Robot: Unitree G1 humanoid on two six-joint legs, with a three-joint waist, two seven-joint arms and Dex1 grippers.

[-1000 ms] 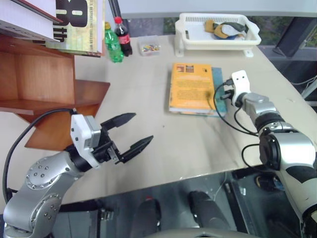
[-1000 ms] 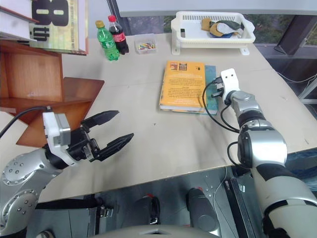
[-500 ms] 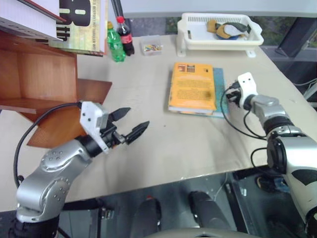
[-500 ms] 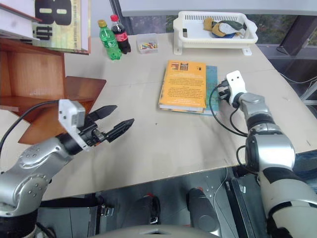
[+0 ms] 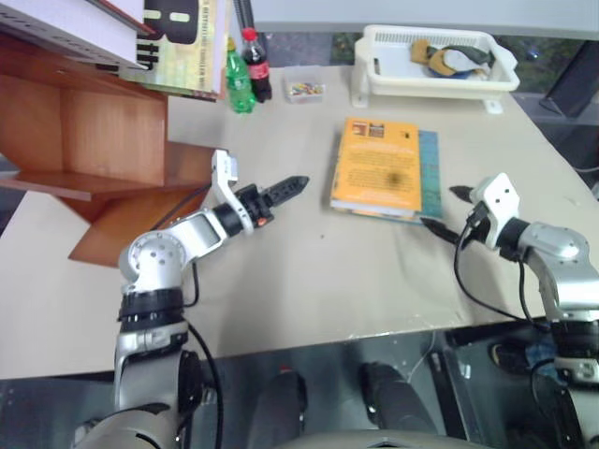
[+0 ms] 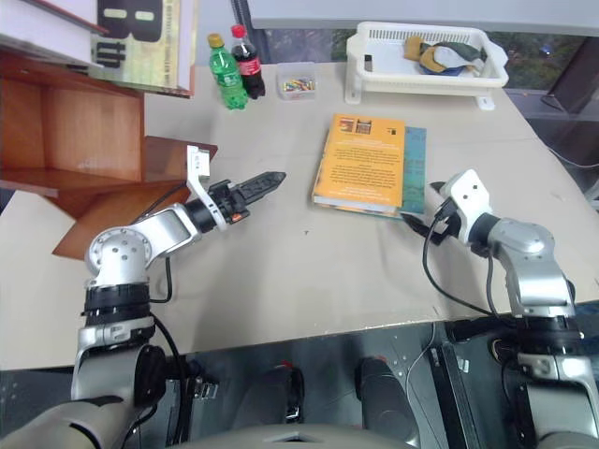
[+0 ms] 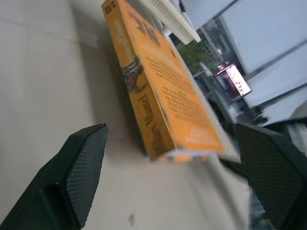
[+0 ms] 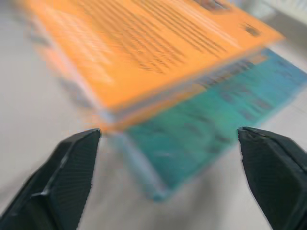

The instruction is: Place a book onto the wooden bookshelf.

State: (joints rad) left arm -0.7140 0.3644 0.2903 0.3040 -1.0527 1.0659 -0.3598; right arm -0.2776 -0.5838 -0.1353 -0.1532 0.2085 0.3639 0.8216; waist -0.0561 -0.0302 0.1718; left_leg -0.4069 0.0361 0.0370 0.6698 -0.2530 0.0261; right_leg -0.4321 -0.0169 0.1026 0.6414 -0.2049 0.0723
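Note:
I expect the orange book (image 5: 378, 166) to come up by itself when I lift it and the teal book to stay behind, because the teal book's edge (image 5: 430, 174) sticks out underneath.
The book (image 5: 378, 166), thick and orange with dark print, lies flat mid-table on a thinner teal book (image 5: 430, 180). My left gripper (image 5: 288, 185) hovers level just left of it, pointing at its orange spine (image 7: 144, 103). In the left wrist view its fingers (image 7: 76, 172) stand wide apart and hold nothing. My right gripper (image 6: 423, 204) is open by the stack's near right corner, clear of both books (image 8: 144, 52). The wooden bookshelf (image 5: 84, 131), reddish-brown with slanted boards, stands at the table's left.
A pale yellow book with big black numerals (image 5: 180, 37) leans on top of the shelf. A green bottle (image 5: 236, 79), a cola bottle (image 5: 255, 67) and a small clear box (image 5: 304, 90) stand at the back. A white basket (image 5: 435, 65) is at the back right.
My left arm has stretched forward towards the book and its wrist has rolled. The right gripper has pulled back from the book's right edge and opened.

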